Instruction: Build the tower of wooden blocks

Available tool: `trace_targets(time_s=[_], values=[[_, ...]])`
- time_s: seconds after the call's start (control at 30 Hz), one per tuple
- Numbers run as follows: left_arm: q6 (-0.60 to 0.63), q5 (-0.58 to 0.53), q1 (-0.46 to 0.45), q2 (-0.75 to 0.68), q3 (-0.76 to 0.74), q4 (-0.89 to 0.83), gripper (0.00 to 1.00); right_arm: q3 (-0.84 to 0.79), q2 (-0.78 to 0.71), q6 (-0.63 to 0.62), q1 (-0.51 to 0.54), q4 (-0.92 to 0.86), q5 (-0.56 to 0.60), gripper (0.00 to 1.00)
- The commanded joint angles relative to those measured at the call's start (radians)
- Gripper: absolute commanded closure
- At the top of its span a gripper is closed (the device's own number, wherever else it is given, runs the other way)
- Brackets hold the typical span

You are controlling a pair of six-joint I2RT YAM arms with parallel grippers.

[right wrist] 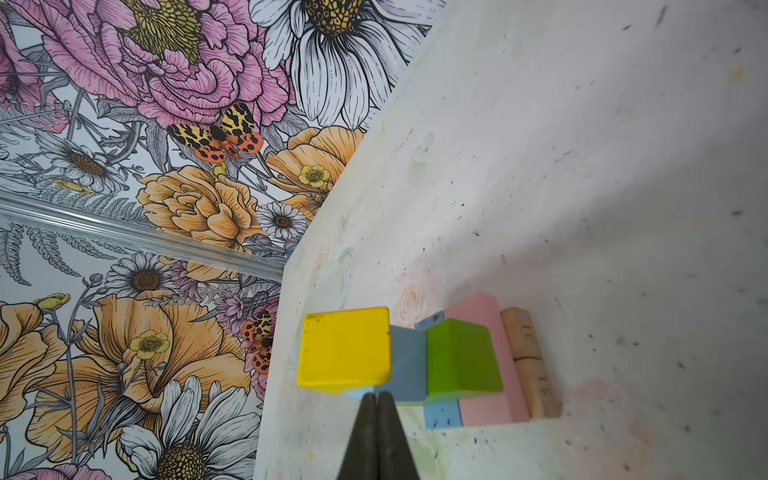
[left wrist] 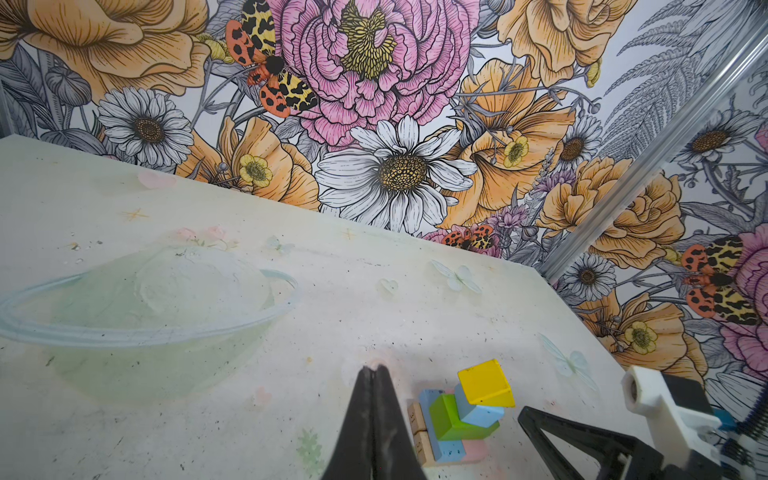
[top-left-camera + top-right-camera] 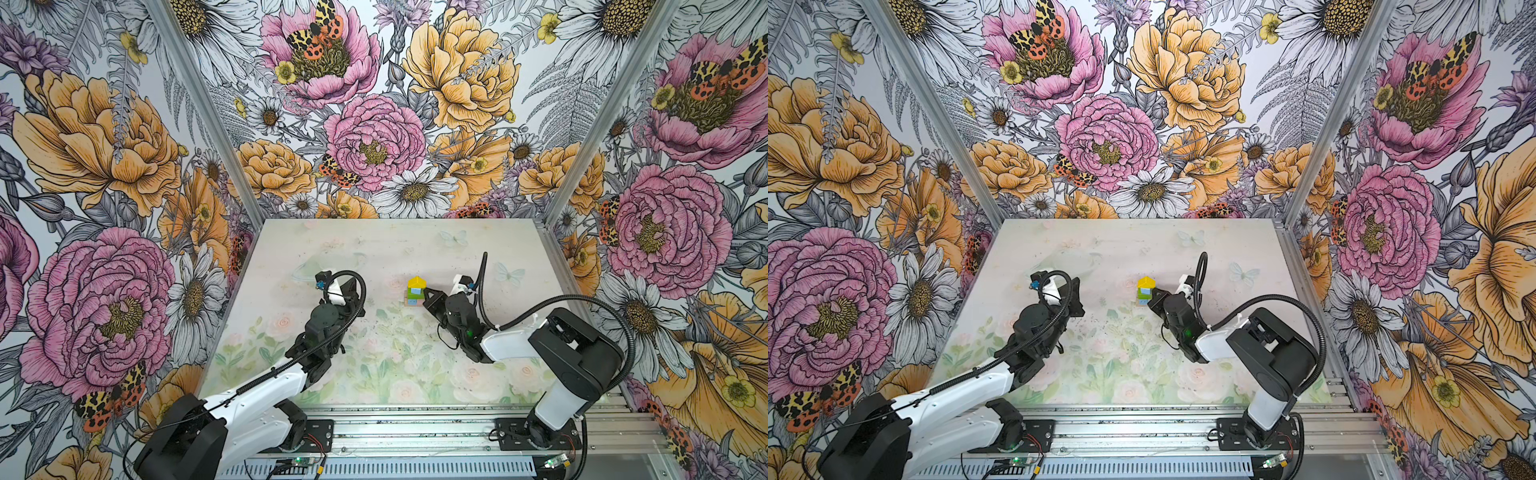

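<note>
The yellow roof-shaped piece (image 3: pixel 416 282) sits on the light blue cube, so I should keep moving my right gripper away from the tower until it opens over clear mat (image 3: pixel 513 281).
The tower (image 3: pixel 415 293) (image 3: pixel 1145 292) stands on the mat a little right of the middle in both top views. Two tan planks (image 2: pixel 420 432) form its base. A light blue brick (image 2: pixel 441 444) and a pink brick (image 1: pixel 482 365) lie on them, then a green brick (image 2: pixel 453 419), a light blue cube (image 2: pixel 478 409) and a yellow roof-shaped piece (image 1: pixel 345 347) on top. My right gripper (image 3: pixel 426 293) (image 1: pixel 377 395) is shut and empty, its tip right beside the tower's upper blocks. My left gripper (image 3: pixel 356 290) (image 2: pixel 376 368) is shut and empty, a short way left of the tower.
A pale floral mat (image 3: pixel 395 365) covers the table, with a faint printed ring shape (image 2: pixel 145 316) at its back left. Flowered walls close in the back and both sides. A metal rail (image 3: pixel 415 432) with both arm bases runs along the front edge.
</note>
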Motion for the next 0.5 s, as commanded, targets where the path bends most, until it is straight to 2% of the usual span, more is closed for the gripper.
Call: trace_targets(time_s=[0.0,0.2,0.47], values=[[0.014,-0.015,0.009,-0.028,-0.009,-0.011,1.00,-0.028,-0.088,-0.031,0.008,-0.066,0.046,1.00],[0.035,-0.041,0.010,-0.088,0.004,-0.079,1.00,-0.072,-0.273,-0.062,0.014,-0.214,0.091,1.00],[0.086,-0.122,0.034,-0.214,0.061,-0.290,1.00,-0.021,-0.663,-0.283,-0.016,-0.650,0.216,1.00]])
